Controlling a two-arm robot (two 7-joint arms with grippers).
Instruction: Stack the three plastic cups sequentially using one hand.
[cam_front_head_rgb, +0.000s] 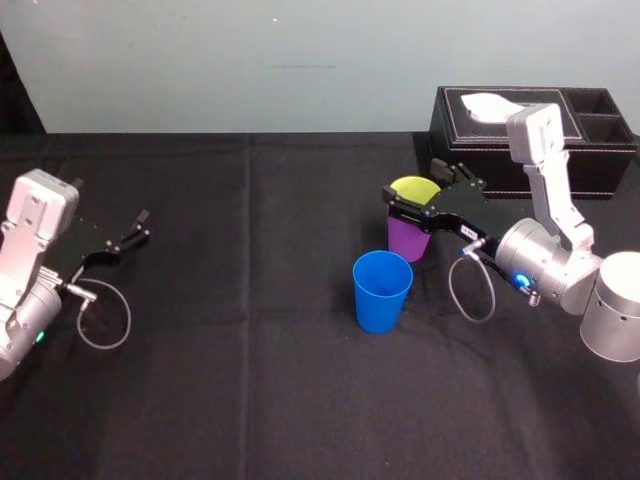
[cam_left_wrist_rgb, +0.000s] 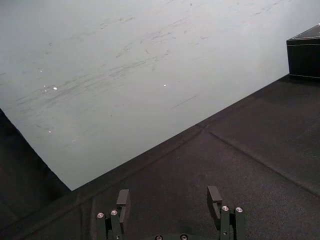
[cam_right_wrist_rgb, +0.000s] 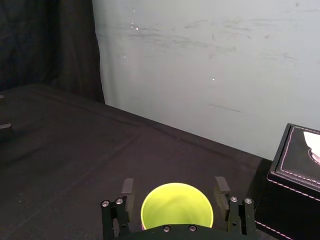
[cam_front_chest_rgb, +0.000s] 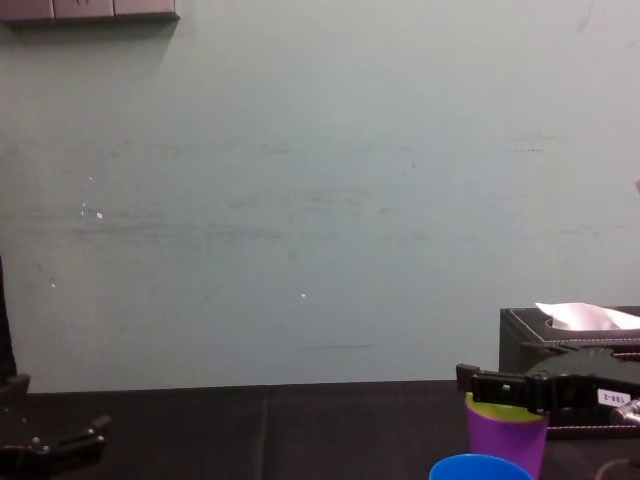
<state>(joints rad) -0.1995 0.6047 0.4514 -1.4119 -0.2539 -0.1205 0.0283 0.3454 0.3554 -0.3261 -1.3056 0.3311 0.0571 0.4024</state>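
Observation:
The yellow-green cup's rim (cam_front_chest_rgb: 505, 411) is only just higher than the purple cup. The blue cup (cam_front_chest_rgb: 482, 468) will therefore go down almost to its rim when I lower it inside.
The yellow-green cup (cam_front_head_rgb: 415, 187) sits nested inside the purple cup (cam_front_head_rgb: 407, 241), right of the table's centre. Only its rim shows above the purple one. My right gripper (cam_front_head_rgb: 413, 186) straddles that rim, open, with a small gap on each side between the fingers (cam_right_wrist_rgb: 127, 188) and the yellow-green cup (cam_right_wrist_rgb: 176, 206). The blue cup (cam_front_head_rgb: 381, 291) stands upright and alone, just in front and to the left of the pair. In the chest view the purple cup (cam_front_chest_rgb: 505, 436) and the blue cup's rim (cam_front_chest_rgb: 480, 467) show at the lower right. My left gripper (cam_front_head_rgb: 140, 230) rests open at the far left.
A black tissue box (cam_front_head_rgb: 530, 130) with a white tissue stands at the back right, close behind the right arm. Black cloth (cam_front_head_rgb: 250, 350) covers the table, and a pale wall rises behind it.

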